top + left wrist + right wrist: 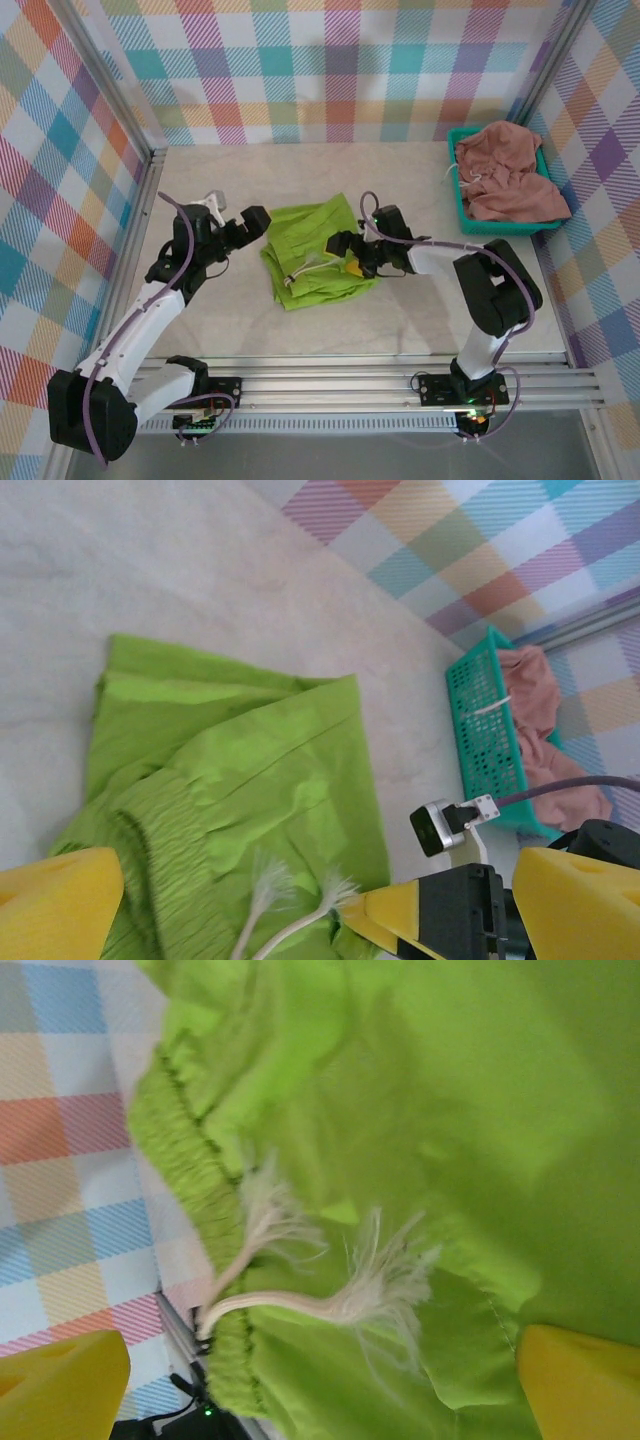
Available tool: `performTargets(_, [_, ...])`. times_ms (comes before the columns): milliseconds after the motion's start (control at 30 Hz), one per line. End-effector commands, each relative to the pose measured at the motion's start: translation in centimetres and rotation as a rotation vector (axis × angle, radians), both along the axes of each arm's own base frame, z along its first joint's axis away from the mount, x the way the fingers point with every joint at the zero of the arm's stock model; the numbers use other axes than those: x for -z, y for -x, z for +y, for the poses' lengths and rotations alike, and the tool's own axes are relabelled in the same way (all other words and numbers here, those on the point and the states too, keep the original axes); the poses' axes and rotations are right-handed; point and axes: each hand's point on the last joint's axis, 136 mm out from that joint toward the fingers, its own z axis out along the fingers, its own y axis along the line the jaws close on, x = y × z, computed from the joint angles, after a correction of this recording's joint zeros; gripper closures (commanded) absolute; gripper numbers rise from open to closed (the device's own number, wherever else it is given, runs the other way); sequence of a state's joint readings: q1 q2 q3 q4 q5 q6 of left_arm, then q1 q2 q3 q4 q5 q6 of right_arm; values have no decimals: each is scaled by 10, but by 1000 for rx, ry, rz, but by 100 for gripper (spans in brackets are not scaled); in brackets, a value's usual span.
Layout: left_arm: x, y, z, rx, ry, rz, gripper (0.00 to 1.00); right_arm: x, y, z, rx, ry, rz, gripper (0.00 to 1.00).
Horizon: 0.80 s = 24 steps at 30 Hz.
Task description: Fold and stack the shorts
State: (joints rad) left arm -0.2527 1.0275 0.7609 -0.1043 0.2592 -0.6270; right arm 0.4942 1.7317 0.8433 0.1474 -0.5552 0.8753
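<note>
The lime green shorts (308,240) take up the middle of the table. My right gripper should slide them toward its own side next, before I get the salmon pink shorts.
The lime green shorts (310,250) lie bunched in the middle of the table, their frayed white drawstring (370,1290) on top. My left gripper (258,222) is open just off their left edge; in its wrist view the green cloth (250,770) spreads ahead of the wide yellow fingers (55,905). My right gripper (345,255) is open over the right side, with cloth (450,1110) between its spread fingers (585,1380). One of its fingers (385,912) touches the cloth by the drawstring ends. The salmon pink shorts (505,175) sit heaped in the basket.
The teal mesh basket (460,200) stands at the back right against the plaid wall, and its side (480,740) shows in the left wrist view. Plaid walls enclose the table on three sides. An aluminium rail runs along the near edge (350,375).
</note>
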Motion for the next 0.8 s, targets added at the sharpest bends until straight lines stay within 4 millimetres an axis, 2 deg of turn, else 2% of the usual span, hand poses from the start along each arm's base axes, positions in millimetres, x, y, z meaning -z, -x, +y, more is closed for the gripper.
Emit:
performTargets(0, [1, 3, 4, -1, -21, -9, 0, 20, 14, -22, 54, 88, 29, 0])
performTargets(200, [8, 6, 4, 3, -23, 4, 0, 25, 33, -79, 154, 188, 52, 1])
performTargets(333, [10, 7, 3, 4, -19, 6, 0, 20, 42, -129, 251, 234, 72, 1])
performTargets(400, [11, 9, 4, 7, -20, 9, 0, 10, 46, -149, 286, 264, 52, 1])
performTargets(467, [9, 10, 3, 10, -18, 5, 0, -13, 47, -160, 290, 304, -16, 0])
performTargets(567, [6, 9, 3, 8, -6, -4, 0, -57, 41, -154, 290, 274, -134, 1])
performTargets(667, [1, 9, 2, 6, 8, -17, 0, -90, 33, -129, 254, 237, -256, 0])
performTargets(767, [-3, 8, 2, 1, 13, -27, 0, -98, 23, -93, 177, 200, -285, 1])
